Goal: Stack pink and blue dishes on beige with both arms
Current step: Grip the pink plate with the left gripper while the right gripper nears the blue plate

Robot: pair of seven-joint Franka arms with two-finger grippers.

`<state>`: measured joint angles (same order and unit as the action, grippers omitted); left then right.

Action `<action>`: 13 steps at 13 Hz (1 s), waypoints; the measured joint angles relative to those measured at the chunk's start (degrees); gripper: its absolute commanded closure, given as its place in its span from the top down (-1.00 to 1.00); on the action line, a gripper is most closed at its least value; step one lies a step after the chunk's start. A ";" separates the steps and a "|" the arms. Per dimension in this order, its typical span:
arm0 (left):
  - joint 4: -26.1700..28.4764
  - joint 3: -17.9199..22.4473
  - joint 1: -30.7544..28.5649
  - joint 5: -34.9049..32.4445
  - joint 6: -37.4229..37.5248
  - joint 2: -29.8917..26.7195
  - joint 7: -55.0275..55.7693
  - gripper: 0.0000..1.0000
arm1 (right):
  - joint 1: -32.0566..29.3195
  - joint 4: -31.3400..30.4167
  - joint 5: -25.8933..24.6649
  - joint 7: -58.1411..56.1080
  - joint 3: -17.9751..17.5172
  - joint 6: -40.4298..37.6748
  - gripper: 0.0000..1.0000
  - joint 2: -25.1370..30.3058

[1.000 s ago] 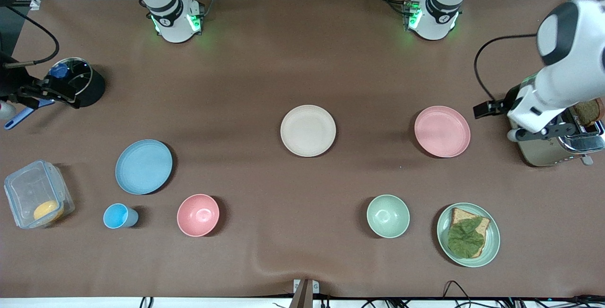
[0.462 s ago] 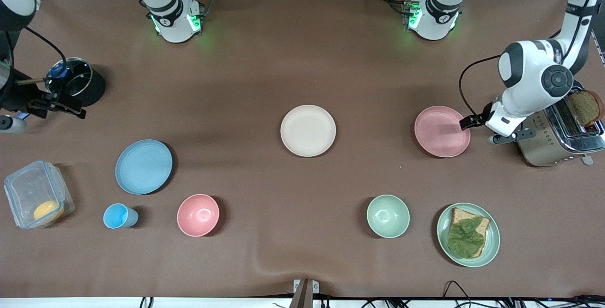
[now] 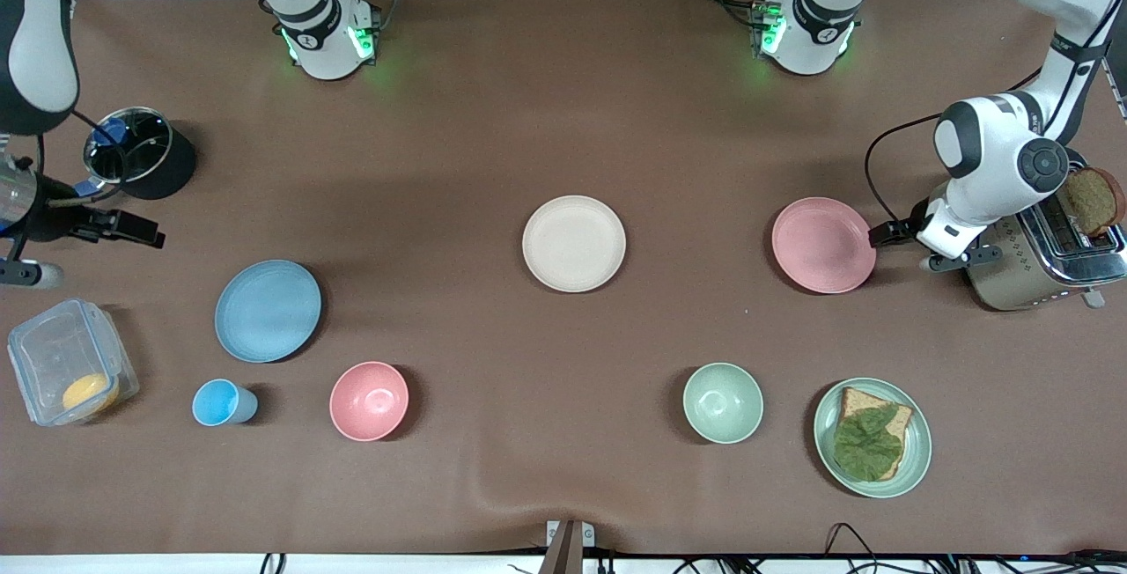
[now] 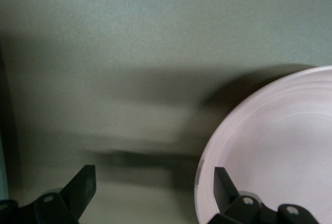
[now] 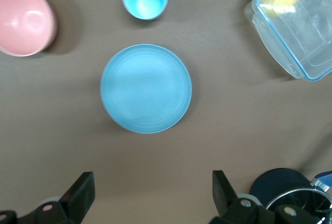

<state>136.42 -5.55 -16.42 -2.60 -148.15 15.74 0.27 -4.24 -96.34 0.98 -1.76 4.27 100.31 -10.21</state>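
Observation:
I expect the pink plate (image 3: 824, 245), once I lower it, to sit inside the beige plate (image 3: 573, 243) and cover it almost fully, since both look equally wide and shallow.
The beige plate (image 3: 574, 243) lies mid-table. The pink plate (image 3: 824, 245) (image 4: 280, 151) lies beside it, toward the left arm's end. My left gripper (image 3: 911, 248) (image 4: 154, 182) is low at the pink plate's toaster-side edge. It is open, with one finger over the plate's inside and the other over bare table. The blue plate (image 3: 268, 310) (image 5: 146, 88) lies toward the right arm's end. My right gripper (image 3: 79, 248) (image 5: 153, 182) hangs open and empty over the table between the black pot and the blue plate.
A toaster (image 3: 1048, 270) holding a bread slice (image 3: 1092, 200) stands just past the left gripper. Nearer the camera are a green bowl (image 3: 723, 402), a green plate with bread and leaf (image 3: 832, 446), a pink bowl (image 3: 369, 401), a blue cup (image 3: 220, 402) and a plastic container (image 3: 44, 354). A black pot (image 3: 167, 171) stands by the right gripper.
The left arm swung from over the toaster down to the pink plate's edge. The right gripper moved from over the black pot toward the blue plate.

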 measured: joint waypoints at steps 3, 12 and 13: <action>-0.14 -0.26 0.16 0.00 0.00 0.01 0.00 0.88 | -1.71 -0.12 0.03 -0.56 0.01 2.59 1.00 -3.34; -0.15 -0.34 0.51 0.00 -0.91 2.08 0.02 -0.87 | -4.74 -0.30 0.04 -1.34 0.04 9.60 1.00 -11.55; -0.18 -0.36 0.56 0.00 -1.04 2.20 0.03 -1.00 | -5.01 -0.29 0.04 -1.59 0.04 10.39 1.00 -12.19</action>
<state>136.24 -5.91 -15.86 -2.60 -149.19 17.93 0.30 -9.25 -96.64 1.02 -3.35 4.32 110.70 -22.39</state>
